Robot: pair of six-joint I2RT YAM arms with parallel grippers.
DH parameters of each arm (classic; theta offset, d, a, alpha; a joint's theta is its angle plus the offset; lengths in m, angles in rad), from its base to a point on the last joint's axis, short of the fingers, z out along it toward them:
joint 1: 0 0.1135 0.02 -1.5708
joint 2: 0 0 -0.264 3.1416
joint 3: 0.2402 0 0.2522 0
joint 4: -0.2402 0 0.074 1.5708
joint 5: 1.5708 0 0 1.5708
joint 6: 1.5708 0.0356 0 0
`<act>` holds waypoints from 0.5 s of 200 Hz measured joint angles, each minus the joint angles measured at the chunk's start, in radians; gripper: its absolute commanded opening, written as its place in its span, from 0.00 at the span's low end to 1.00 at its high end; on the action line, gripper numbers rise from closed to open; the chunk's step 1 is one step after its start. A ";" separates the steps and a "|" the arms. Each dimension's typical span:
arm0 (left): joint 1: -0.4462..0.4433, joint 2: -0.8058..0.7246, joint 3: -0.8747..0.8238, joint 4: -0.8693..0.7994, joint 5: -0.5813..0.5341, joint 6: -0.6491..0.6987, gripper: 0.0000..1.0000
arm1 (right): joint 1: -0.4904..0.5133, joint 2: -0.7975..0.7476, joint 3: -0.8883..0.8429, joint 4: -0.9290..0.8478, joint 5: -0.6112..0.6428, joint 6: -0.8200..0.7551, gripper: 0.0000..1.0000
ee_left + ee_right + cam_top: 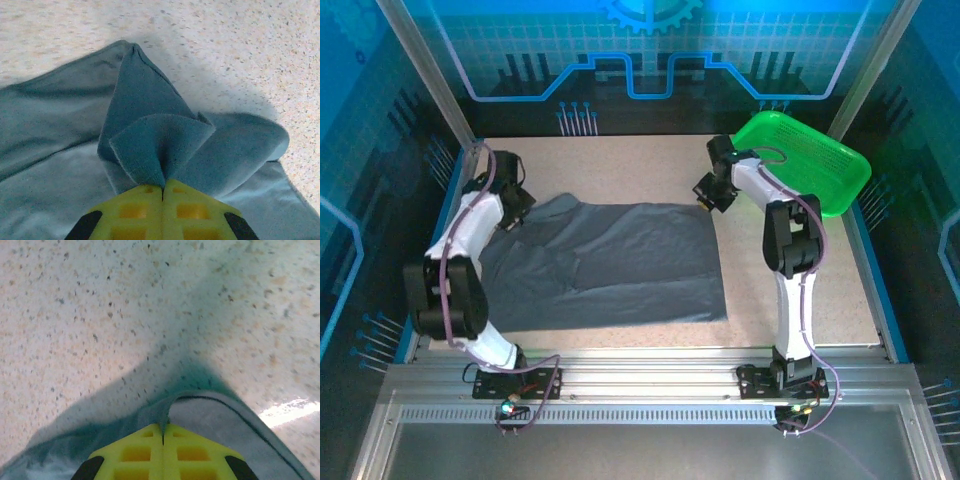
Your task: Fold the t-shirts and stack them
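My right gripper should keep folding that edge toward me and let it go over the t-shirt's middle, as both grippers are pinching the t-shirt's far edge (645,205).
A dark slate-grey t-shirt (610,265) lies spread across the middle of the table. My left gripper (517,212) is at its far left corner, shut on a bunched fold of the t-shirt (150,145) that fans out above the yellow fingertips (135,210). My right gripper (708,193) is at the shirt's far right corner. In the right wrist view the t-shirt (210,415) hem is pinched between the shut yellow fingertips (192,452), just above the speckled table.
A bright green mesh basket (807,160) stands tilted at the back right, close behind the right arm. Blue-lit walls and metal posts enclose the table (800,290). Bare speckled surface lies right of the shirt and along the back.
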 measured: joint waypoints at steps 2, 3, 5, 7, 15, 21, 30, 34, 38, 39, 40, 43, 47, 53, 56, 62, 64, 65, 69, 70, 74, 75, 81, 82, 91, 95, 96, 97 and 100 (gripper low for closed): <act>0.000 -0.017 -0.014 0.000 -0.005 -0.001 0.00 | 0.000 -0.006 -0.006 0.000 0.000 -0.003 0.00; 0.000 -0.023 -0.018 0.000 -0.007 -0.002 0.00 | 0.000 -0.008 -0.009 0.000 0.000 -0.003 0.00; 0.000 -0.040 -0.029 -0.003 -0.011 -0.004 0.00 | 0.000 -0.016 -0.015 0.000 0.000 -0.005 0.00; 0.000 -0.056 -0.040 -0.004 -0.015 -0.008 0.00 | 0.000 -0.022 -0.020 0.000 0.000 -0.008 0.00; 0.000 -0.115 -0.078 -0.010 -0.031 -0.016 0.00 | 0.000 -0.046 -0.041 0.001 0.000 -0.017 0.00; 0.000 -0.166 -0.109 -0.015 -0.046 -0.020 0.00 | 0.000 -0.065 -0.058 0.002 0.000 -0.023 0.00; 0.000 -0.231 -0.149 -0.021 -0.064 -0.029 0.00 | 0.000 -0.091 -0.085 0.001 0.000 -0.032 0.00; 0.000 -0.263 -0.167 -0.026 -0.072 -0.037 0.00 | 0.000 -0.105 -0.098 0.000 0.000 -0.034 0.00; 0.000 -0.288 -0.184 -0.030 -0.080 -0.040 0.00 | 0.000 -0.116 -0.109 0.000 0.000 -0.037 0.00; 0.000 -0.299 -0.190 -0.032 -0.083 -0.043 0.00 | 0.000 -0.119 -0.112 0.000 0.000 -0.037 0.00; 0.000 -0.304 -0.193 -0.031 -0.085 -0.044 0.00 | 0.000 -0.123 -0.118 0.002 0.000 -0.039 0.00; 0.000 -0.322 -0.207 -0.035 -0.090 -0.046 0.00 | 0.000 -0.130 -0.127 0.004 0.000 -0.040 0.00; 0.000 -0.351 -0.225 -0.043 -0.098 -0.051 0.00 | 0.000 -0.146 -0.146 0.007 0.000 -0.043 0.00; 0.000 -0.380 -0.245 -0.056 -0.107 -0.058 0.00 | 0.000 -0.164 -0.170 0.008 0.000 -0.047 0.00; 0.000 -0.394 -0.255 -0.062 -0.112 -0.064 0.00 | 0.000 -0.175 -0.185 0.009 0.000 -0.047 0.00; 0.000 -0.421 -0.273 -0.076 -0.120 -0.071 0.00 | 0.000 -0.193 -0.209 0.009 -0.001 -0.051 0.00; 0.000 -0.430 -0.279 -0.081 -0.124 -0.072 0.00 | 0.000 -0.201 -0.220 0.008 -0.001 -0.051 0.00; 0.000 -0.433 -0.281 -0.084 -0.125 -0.073 0.00 | 0.000 -0.204 -0.223 0.008 0.000 -0.051 0.00; 0.000 -0.449 -0.291 -0.095 -0.131 -0.077 0.00 | 0.000 -0.216 -0.240 0.009 -0.001 -0.055 0.00; 0.000 -0.452 -0.293 -0.096 -0.132 -0.078 0.00 | 0.000 -0.220 -0.246 0.008 -0.001 -0.055 0.00; 0.000 -0.465 -0.299 -0.107 -0.138 -0.082 0.00 | 0.000 -0.232 -0.263 0.008 -0.001 -0.056 0.00; 0.000 -0.469 -0.302 -0.111 -0.139 -0.084 0.00 | 0.000 -0.233 -0.267 0.009 -0.001 -0.058 0.00; 0.000 -0.486 -0.310 -0.125 -0.148 -0.091 0.00 | 0.000 -0.251 -0.294 0.012 -0.002 -0.060 0.00; 0.000 -0.488 -0.311 -0.127 -0.150 -0.091 0.00 | 0.000 -0.252 -0.298 0.013 -0.002 -0.060 0.00; 0.000 -0.512 -0.318 -0.153 -0.165 -0.097 0.00 | 0.000 -0.275 -0.338 0.015 -0.008 -0.065 0.00; 0.000 -0.522 -0.319 -0.161 -0.171 -0.098 0.00 | 0.000 -0.285 -0.354 0.017 -0.009 -0.066 0.00; 0.000 -0.524 -0.320 -0.163 -0.172 -0.098 0.00 | 0.000 -0.286 -0.357 0.018 -0.010 -0.067 0.00; 0.000 -0.525 -0.320 -0.165 -0.173 -0.098 0.00 | 0.000 -0.287 -0.360 0.019 -0.010 -0.068 0.00; 0.000 -0.533 -0.320 -0.174 -0.179 -0.098 0.00 | 0.001 -0.295 -0.374 0.020 -0.012 -0.069 0.00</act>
